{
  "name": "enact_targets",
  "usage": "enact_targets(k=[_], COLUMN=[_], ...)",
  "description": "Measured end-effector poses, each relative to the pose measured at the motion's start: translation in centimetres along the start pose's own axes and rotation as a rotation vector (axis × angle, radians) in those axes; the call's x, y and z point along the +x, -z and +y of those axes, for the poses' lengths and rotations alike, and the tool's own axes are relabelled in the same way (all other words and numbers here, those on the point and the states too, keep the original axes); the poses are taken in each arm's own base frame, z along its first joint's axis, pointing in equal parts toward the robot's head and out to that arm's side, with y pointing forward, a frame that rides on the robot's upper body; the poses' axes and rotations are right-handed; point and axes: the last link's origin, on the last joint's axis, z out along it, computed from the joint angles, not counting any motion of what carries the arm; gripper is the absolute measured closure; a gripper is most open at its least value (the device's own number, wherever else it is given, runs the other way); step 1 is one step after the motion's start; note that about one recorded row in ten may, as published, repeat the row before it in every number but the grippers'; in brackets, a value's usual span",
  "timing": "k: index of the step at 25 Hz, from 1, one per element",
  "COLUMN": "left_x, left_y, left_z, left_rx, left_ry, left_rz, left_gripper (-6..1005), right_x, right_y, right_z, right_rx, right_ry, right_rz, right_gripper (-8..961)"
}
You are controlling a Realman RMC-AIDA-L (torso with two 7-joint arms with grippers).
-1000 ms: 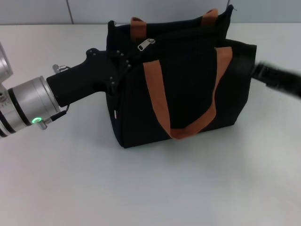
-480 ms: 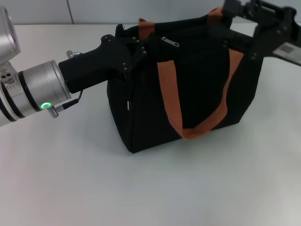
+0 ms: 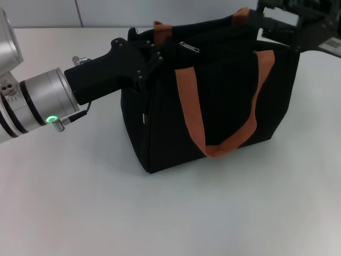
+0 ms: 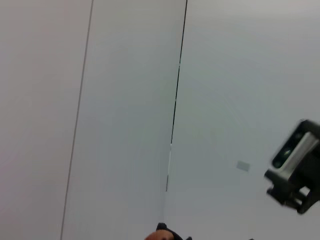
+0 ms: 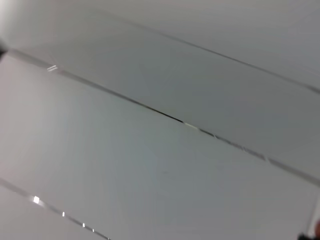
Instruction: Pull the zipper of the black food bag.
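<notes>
The silver zipper pull (image 3: 189, 47) is at the bag end my left gripper holds, so my right gripper should return from the bag's far handle to take it.
The black food bag (image 3: 218, 106) stands upright on the white table, with rust-orange strap handles (image 3: 189, 106). The silver zipper pull (image 3: 190, 47) lies on the top edge near the bag's left end. My left gripper (image 3: 148, 53) reaches in from the left and is shut on the bag's top left corner, just left of the pull. My right gripper (image 3: 259, 18) hovers open at the bag's top right end, beside the far handle and well right of the pull. Each wrist view shows only a scrap of the bag; part of the right arm (image 4: 295, 172) shows in the left wrist view.
The white table (image 3: 160, 213) stretches in front of and to both sides of the bag. A grey panelled wall (image 3: 106, 10) runs behind it. My left arm's silver forearm (image 3: 32, 106) lies across the table's left side.
Over the last second the bag shifted right and turned with my left gripper on its corner. My right gripper swung in from the right to the bag's top right end, then rose slightly.
</notes>
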Motion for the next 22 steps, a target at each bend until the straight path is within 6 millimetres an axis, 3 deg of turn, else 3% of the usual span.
enact_targets(k=[5,10,14,22], left_x=[0.0,0.2,0.4,1.0], left_y=[0.1,0.0,-0.4,-1.3], left_z=[0.1,0.1,0.1,-0.3], left_rx=[0.002,-0.009,-0.015,-0.024], left_ry=[-0.012,-0.04,-0.048,-0.077], left_rz=[0.009,0.015,0.017,0.019], left_gripper=[974,974,974,974], right_x=[2.0,3.1,3.4,3.3], right_y=[1.7,1.5,0.8,-0.5], right_z=[0.4,0.0,-0.5,-2.7], right_rx=[-0.056,-0.047,-0.029,0.098], right_ry=[0.361,0.489,0.481,0.287], right_rz=[-0.085,-0.075,-0.063,-0.054], right_gripper=[319,318,320,319])
